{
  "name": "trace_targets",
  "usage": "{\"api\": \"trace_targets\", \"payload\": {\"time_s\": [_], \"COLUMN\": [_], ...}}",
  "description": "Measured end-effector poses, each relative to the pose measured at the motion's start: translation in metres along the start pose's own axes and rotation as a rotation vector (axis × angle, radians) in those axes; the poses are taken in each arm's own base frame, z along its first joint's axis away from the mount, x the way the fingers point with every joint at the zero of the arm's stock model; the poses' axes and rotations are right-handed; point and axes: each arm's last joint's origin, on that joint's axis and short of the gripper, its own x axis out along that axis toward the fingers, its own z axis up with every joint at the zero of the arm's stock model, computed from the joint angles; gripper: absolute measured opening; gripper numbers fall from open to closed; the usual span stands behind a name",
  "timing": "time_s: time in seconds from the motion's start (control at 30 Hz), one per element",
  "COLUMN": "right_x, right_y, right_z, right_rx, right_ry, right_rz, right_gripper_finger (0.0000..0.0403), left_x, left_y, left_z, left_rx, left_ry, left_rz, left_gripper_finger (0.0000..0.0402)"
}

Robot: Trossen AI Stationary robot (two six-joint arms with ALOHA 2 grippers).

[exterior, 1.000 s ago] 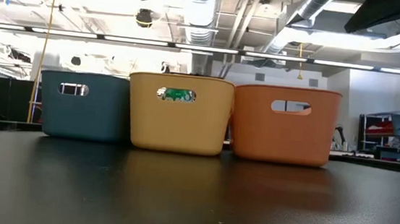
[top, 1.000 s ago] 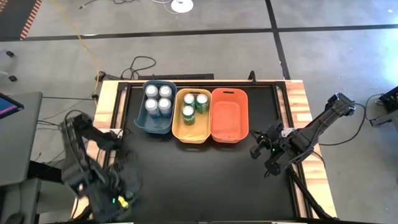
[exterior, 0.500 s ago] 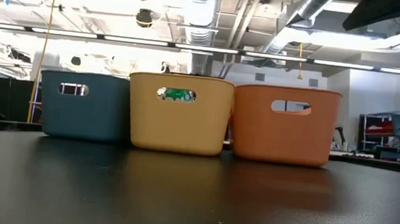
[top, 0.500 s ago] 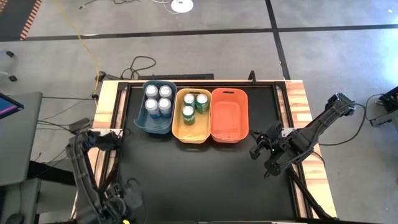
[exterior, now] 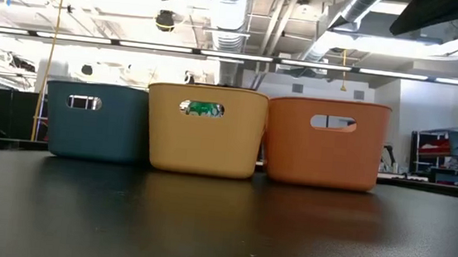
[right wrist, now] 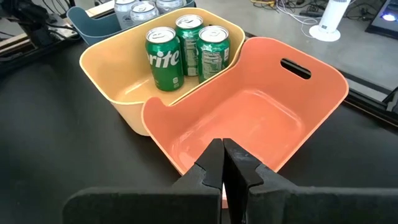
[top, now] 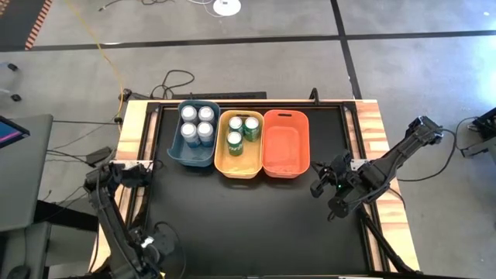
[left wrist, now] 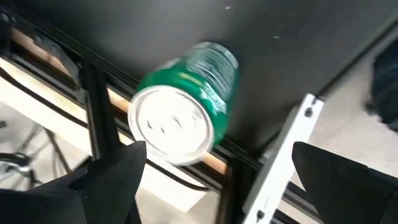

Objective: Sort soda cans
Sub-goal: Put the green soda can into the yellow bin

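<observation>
My left gripper carries on going down, as the green can's silver top faces its open fingers with clear sides, until they are on either side of the can's body, and then closes.
A green soda can with a silver top is on the black table by its near left edge, in the left wrist view. My left gripper hangs above it, pointing down, open, one finger on each side and clear of it. From above, my left gripper hides that can. Three green cans stand in the yellow bin. Several blue-silver cans stand in the blue bin. My right gripper waits shut beside the orange bin, at the table's right.
The three bins stand side by side at the table's far middle. The table's frame rail and wooden edge run right beside the loose can. Bare black tabletop lies between the arms.
My left gripper has gone down toward the table's near left corner and tipped from slanting to pointing almost straight down. The right arm has kept still.
</observation>
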Motion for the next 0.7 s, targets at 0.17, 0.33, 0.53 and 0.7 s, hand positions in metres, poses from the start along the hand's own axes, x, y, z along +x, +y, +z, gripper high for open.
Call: {"api": "trace_targets", "payload": {"time_s": [0.17, 0.33, 0.53, 0.7], "right_x": [0.000, 0.002, 0.003, 0.003], "right_y": [0.000, 0.000, 0.000, 0.000], "right_z": [0.000, 0.001, 0.002, 0.002], "right_rx": [0.002, 0.009, 0.020, 0.018], "right_ry": [-0.005, -0.007, -0.008, -0.007], "right_rz": [0.000, -0.010, -0.013, -0.012], "right_gripper_finger": [0.0024, 0.0024, 0.0024, 0.0024], "left_x": [0.013, 0.023, 0.040, 0.046], "left_y": [0.002, 0.004, 0.009, 0.010], "left_z": [0.002, 0.003, 0.005, 0.006], "left_rx": [0.043, 0.036, 0.049, 0.093], "left_ry": [-0.001, 0.025, 0.028, 0.034], "left_rz": [0.052, 0.092, 0.163, 0.175], "left_gripper_finger": [0.0399, 0.0400, 0.0400, 0.0400]}}
